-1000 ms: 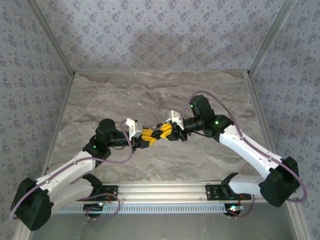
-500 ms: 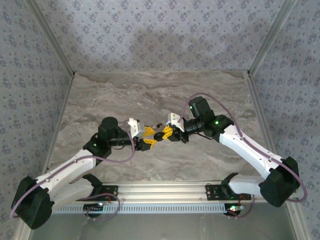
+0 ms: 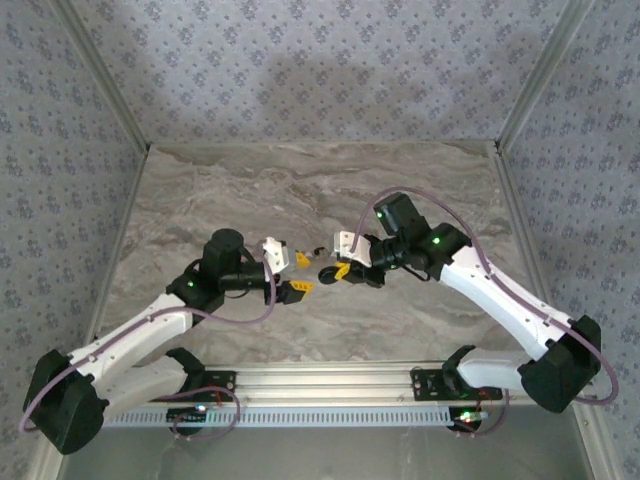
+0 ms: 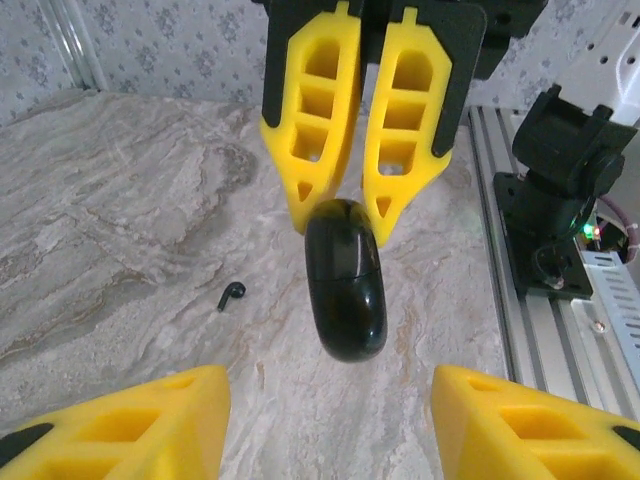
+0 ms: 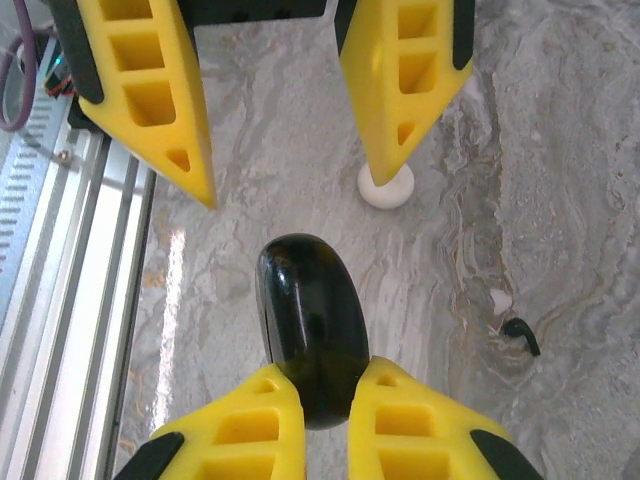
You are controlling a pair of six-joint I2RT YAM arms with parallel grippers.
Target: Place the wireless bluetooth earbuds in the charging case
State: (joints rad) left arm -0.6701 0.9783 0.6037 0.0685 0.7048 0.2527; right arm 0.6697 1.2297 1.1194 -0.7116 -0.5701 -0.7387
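Note:
I should grip the case's loose end (image 4: 354, 335) with my left gripper before the case's lid opens, because only my right gripper is holding the shut charging case above its seam (image 4: 344, 280).
The charging case (image 5: 310, 320) is a glossy black oval pod with a thin seam, held off the table. My right gripper (image 5: 328, 372) is shut on its near end; from the left wrist, the case (image 4: 346, 290) hangs from the right gripper (image 4: 345, 215). My left gripper (image 4: 328, 380) is open, its fingers wide apart with nothing between them, just short of the case's free end. From above, the left gripper (image 3: 302, 273) faces the right gripper (image 3: 335, 272) and the case (image 3: 327, 275). Two small black earbuds (image 4: 231, 295) with short stems lie apart on the marble.
A small white round puck (image 5: 385, 187) rests on the marble table (image 3: 300, 190) beyond the left fingertip. The aluminium rail (image 3: 330, 380) and arm bases run along the near edge. Patterned walls enclose the other sides.
My left gripper has opened, let go of the case and moved a little to the right. The right gripper has kept its hold on the case.

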